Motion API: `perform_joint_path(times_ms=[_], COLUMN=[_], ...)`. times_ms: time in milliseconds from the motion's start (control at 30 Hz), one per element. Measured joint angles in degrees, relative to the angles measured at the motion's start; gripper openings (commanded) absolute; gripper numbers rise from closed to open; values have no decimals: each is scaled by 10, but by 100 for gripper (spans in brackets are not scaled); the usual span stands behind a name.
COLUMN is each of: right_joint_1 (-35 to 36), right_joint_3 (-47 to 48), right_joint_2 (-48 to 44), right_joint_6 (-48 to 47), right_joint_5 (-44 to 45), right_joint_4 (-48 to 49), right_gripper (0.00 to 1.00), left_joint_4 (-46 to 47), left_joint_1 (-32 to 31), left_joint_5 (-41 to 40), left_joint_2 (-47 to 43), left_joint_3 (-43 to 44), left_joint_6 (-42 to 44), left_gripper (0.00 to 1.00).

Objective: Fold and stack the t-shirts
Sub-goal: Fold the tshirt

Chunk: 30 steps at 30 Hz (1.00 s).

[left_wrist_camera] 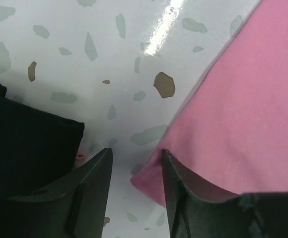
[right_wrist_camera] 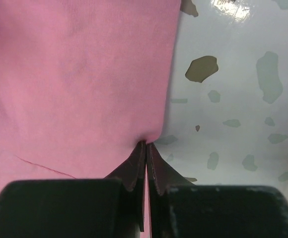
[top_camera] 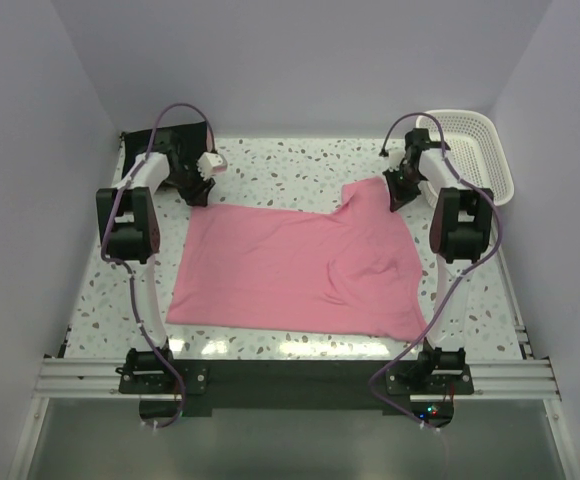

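Only a little of the pink t-shirt's corner point(left_wrist_camera: 146, 181) is between my left gripper's open fingers. I should move farther over the corner point(left_wrist_camera: 155, 167) and close them before I fold.
The pink t-shirt point(top_camera: 290, 265) lies spread on the table's middle, with a crease and fold on its right half. My left gripper point(top_camera: 202, 192) is open at the shirt's far left corner. In the left wrist view the pink corner point(left_wrist_camera: 151, 181) lies between the spread fingers point(left_wrist_camera: 92, 188), on the table. My right gripper point(top_camera: 398, 198) is at the far right corner, shut on the shirt's edge point(right_wrist_camera: 154, 130). The folded black garment point(top_camera: 195, 130) lies at the back left, just behind the left gripper, and also shows in the left wrist view point(left_wrist_camera: 25, 144).
A white lattice basket point(top_camera: 500, 175) stands at the back right, just beyond the right arm. The speckled white table point(top_camera: 300, 165) is walled at the back and on both sides. Bare table shows between the two grippers at the back.
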Motion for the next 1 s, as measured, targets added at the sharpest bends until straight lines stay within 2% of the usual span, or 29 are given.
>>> perform_joint_path(times_ms=[67,200,400,600,667,700,800,1000], right_joint_1=[0,0,0,-2,-4,-6,-11,-15], right_joint_3=[2,4,25,31,31,31,31,31], right_joint_2=[1,2,13,16,16,16,16,16], right_joint_6=[-2,-5,-7,-7,-6,-6,-6,-6], right_joint_5=[-1,-3,-16,-33,-39,-43,-45,-44], right_joint_4=[-2,-4,-15,-16,-16,-17,-17,-19], right_gripper=[0,0,0,0,0,0,0,0], left_joint_4=[-4,-11,-31,-31,-32,-32,-37,-59], left_joint_1=[0,0,5,17,20,22,24,25], left_joint_5=[3,10,22,37,38,39,48,55], left_joint_2=[0,1,13,14,14,14,14,14], left_joint_3=[0,1,26,39,39,39,39,39], left_joint_6=[5,8,14,11,9,7,6,15], left_gripper=[45,32,0,1,14,25,36,42])
